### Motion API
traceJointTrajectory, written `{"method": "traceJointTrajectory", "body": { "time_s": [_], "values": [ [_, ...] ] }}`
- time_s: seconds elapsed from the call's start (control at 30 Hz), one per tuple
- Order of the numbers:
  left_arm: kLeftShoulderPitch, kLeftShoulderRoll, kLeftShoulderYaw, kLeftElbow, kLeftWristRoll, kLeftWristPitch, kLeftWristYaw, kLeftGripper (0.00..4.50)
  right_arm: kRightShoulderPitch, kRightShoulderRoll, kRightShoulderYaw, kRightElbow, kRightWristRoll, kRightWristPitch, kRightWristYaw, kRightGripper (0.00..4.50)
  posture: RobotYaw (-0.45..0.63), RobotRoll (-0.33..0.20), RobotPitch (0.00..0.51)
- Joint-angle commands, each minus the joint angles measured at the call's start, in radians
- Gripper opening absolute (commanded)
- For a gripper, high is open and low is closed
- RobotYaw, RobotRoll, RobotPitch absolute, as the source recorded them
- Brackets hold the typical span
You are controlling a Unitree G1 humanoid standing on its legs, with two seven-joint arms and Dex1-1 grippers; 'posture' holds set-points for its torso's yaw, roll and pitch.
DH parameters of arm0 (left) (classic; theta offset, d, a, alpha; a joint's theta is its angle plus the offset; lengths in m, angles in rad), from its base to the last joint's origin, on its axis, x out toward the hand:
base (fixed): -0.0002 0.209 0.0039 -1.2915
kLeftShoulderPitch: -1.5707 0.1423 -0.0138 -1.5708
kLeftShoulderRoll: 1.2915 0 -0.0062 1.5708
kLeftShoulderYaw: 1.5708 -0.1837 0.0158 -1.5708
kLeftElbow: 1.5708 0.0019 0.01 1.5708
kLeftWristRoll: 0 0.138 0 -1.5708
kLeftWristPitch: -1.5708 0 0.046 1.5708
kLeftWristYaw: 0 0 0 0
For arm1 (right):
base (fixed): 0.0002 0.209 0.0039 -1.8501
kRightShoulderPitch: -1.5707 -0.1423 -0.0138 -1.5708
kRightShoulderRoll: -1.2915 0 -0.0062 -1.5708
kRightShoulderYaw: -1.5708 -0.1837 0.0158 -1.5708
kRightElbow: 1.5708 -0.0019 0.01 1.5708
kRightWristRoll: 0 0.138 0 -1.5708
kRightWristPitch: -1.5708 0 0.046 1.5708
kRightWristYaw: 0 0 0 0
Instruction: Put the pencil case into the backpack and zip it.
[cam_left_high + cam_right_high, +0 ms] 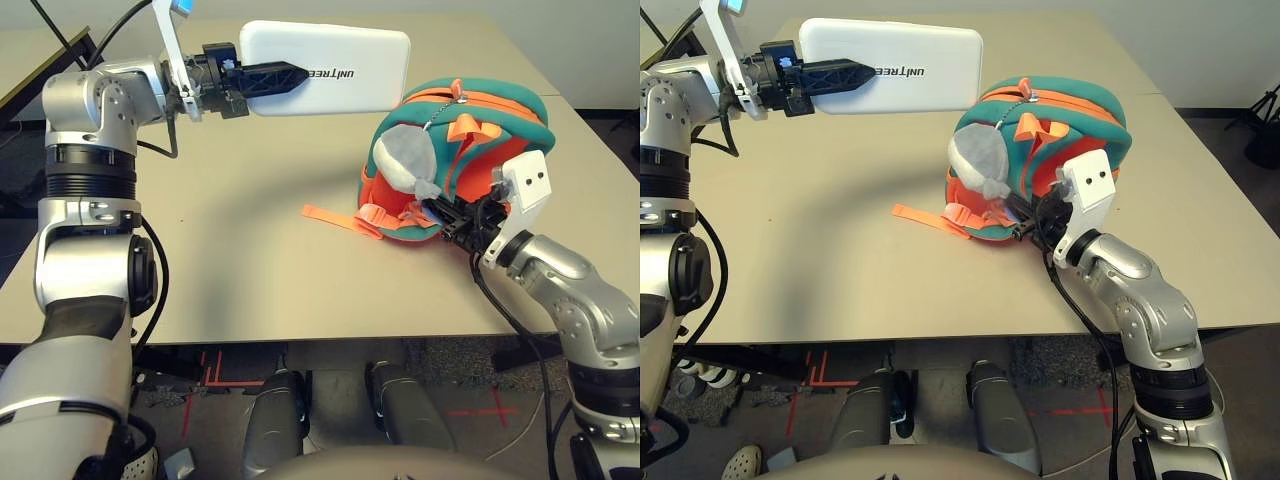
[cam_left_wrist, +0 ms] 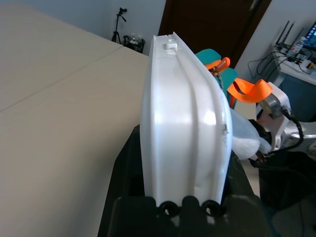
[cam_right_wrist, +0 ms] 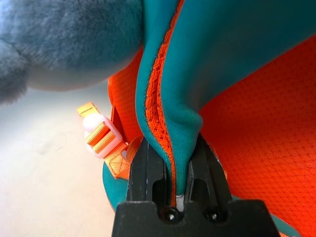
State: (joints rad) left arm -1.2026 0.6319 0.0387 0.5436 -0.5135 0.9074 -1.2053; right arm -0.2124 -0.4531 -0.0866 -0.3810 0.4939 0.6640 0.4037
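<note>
The pencil case's loose end point(image 1: 399, 70) is pointing high past the backpack's opening. My left gripper should therefore tip that end down to the zippered opening point(image 1: 424, 95) before it pushes it in.
The pencil case point(image 1: 350, 65) is a flat white case with dark lettering, held up in the air above the table. My left gripper point(image 1: 290, 74) is shut on its left end, and the case's thin edge point(image 2: 185, 118) runs out between the fingers. The teal and orange backpack point(image 1: 500, 125) lies on the table just right of the case, with a grey plush toy point(image 1: 408, 158) hanging on its front. My right gripper point(image 1: 443, 216) is shut on the backpack's teal and orange edge point(image 3: 173, 128) at its near side.
An orange strap point(image 1: 340, 220) with a buckle trails from the backpack over the tan table point(image 1: 230, 260) to the left. A seam crosses the table beyond the backpack. A darker table edge point(image 1: 40, 70) stands at the far left.
</note>
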Motion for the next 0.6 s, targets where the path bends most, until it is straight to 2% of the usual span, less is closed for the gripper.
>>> {"method": "traceJointTrajectory", "body": {
  "time_s": [0.03,0.27,0.6],
  "values": [
    [0.028,-0.003,-0.02,-0.021,0.001,-0.007,-0.035,1.22,0.016,0.005,0.034,0.056,-0.024,0.021,0.008,0.16,-0.24,0.0,0.097],
    [0.042,-0.035,-0.099,0.015,0.083,-0.123,-0.058,1.22,0.009,0.006,0.039,0.071,-0.033,0.013,0.019,0.16,-0.24,0.0,0.099],
    [-0.048,-0.102,-0.202,0.181,0.211,-0.367,-0.229,1.22,-0.002,0.008,0.051,0.089,-0.05,0.007,0.034,0.16,-0.24,0.0,0.104]
  ]
}}
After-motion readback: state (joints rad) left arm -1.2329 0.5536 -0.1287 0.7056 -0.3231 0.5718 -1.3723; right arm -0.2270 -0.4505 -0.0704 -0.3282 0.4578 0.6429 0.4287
